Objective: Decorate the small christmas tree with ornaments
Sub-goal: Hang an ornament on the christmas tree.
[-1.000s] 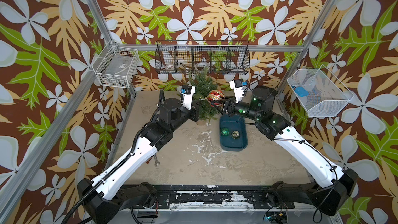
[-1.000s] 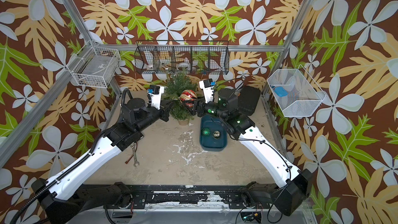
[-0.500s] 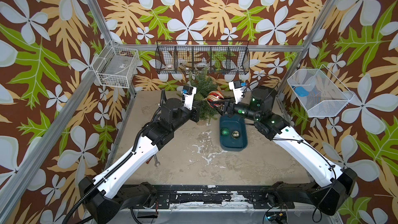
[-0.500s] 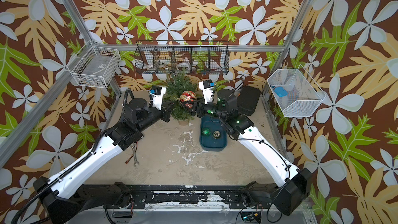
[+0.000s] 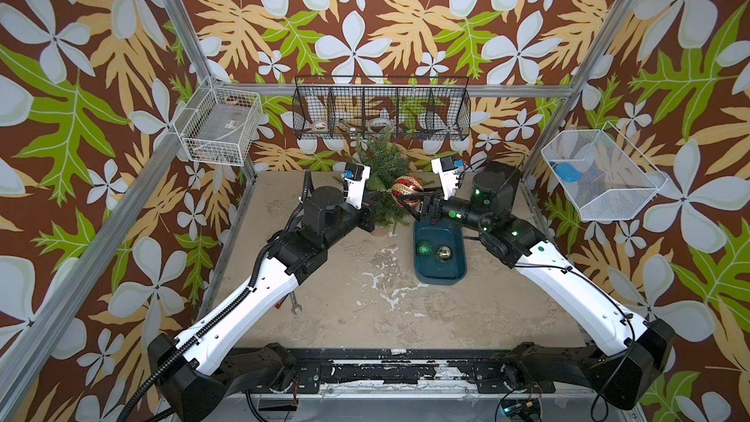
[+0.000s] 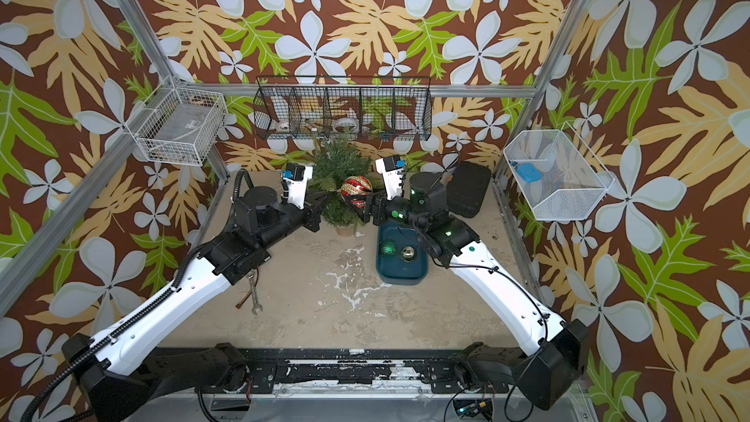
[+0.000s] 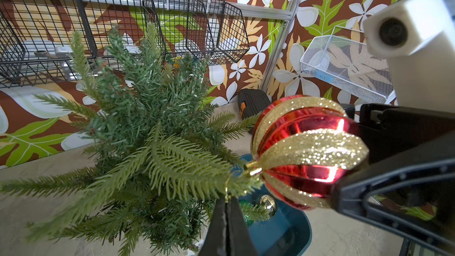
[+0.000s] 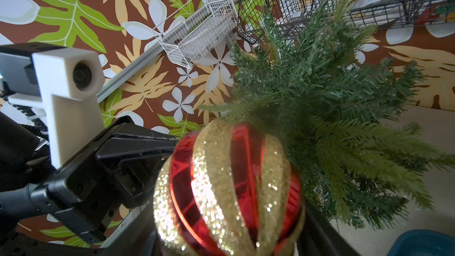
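The gold loop (image 7: 227, 187) should stay in my left gripper while my right gripper opens and backs away, since it holds the ornament up (image 7: 303, 154) beside the branch tip.
The small christmas tree (image 5: 383, 180) (image 6: 337, 180) stands in its tan pot at the back of the table. A red-and-gold striped ornament (image 5: 407, 187) (image 8: 229, 193) is held against the tree's right side, with my right gripper (image 5: 410, 202) shut on it. In the left wrist view my left gripper (image 7: 227, 200) is shut on that ornament's (image 7: 307, 148) thin gold hanging loop, just under a branch tip. A green ornament (image 5: 424, 248) and a small gold one (image 5: 444, 253) lie in a teal tray (image 5: 440, 280).
A black wire basket (image 5: 381, 111) hangs on the back wall right above the tree. White wire baskets hang at the left (image 5: 221, 127) and right (image 5: 600, 174). A wrench (image 5: 295, 304) lies by the left arm. A black case (image 6: 468, 190) sits at the back right.
My left gripper has dipped slightly. The right gripper and the striped ornament have moved slightly down, too.
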Action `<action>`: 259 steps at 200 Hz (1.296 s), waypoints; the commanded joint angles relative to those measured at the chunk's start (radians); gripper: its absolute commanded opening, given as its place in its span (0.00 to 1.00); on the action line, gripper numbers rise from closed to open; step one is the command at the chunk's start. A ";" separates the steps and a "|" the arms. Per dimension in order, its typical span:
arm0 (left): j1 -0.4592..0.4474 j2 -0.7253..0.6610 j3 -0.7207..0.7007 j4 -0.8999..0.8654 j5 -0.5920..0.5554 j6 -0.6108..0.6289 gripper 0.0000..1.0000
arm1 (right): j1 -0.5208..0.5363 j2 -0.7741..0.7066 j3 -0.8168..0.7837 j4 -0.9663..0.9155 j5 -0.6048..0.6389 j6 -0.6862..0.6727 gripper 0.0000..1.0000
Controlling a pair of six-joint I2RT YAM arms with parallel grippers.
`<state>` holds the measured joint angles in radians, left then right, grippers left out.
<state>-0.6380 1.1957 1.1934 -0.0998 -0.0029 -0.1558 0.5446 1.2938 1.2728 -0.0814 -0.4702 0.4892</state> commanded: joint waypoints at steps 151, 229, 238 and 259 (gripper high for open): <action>0.001 0.041 0.078 -0.031 -0.019 0.038 0.00 | 0.001 -0.082 -0.079 -0.018 0.062 -0.007 0.94; 0.001 0.000 0.021 -0.020 -0.035 0.018 0.29 | 0.000 -0.191 -0.144 -0.082 0.123 -0.032 0.94; 0.001 -0.006 0.014 -0.018 -0.038 0.016 0.33 | 0.000 -0.199 -0.149 -0.085 0.132 -0.034 0.94; 0.001 -0.023 -0.002 -0.018 -0.045 0.015 0.34 | 0.000 -0.213 -0.156 -0.093 0.144 -0.034 0.94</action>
<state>-0.6376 1.1893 1.2041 -0.1368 -0.0273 -0.1307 0.5446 1.0931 1.1217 -0.1650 -0.3592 0.4671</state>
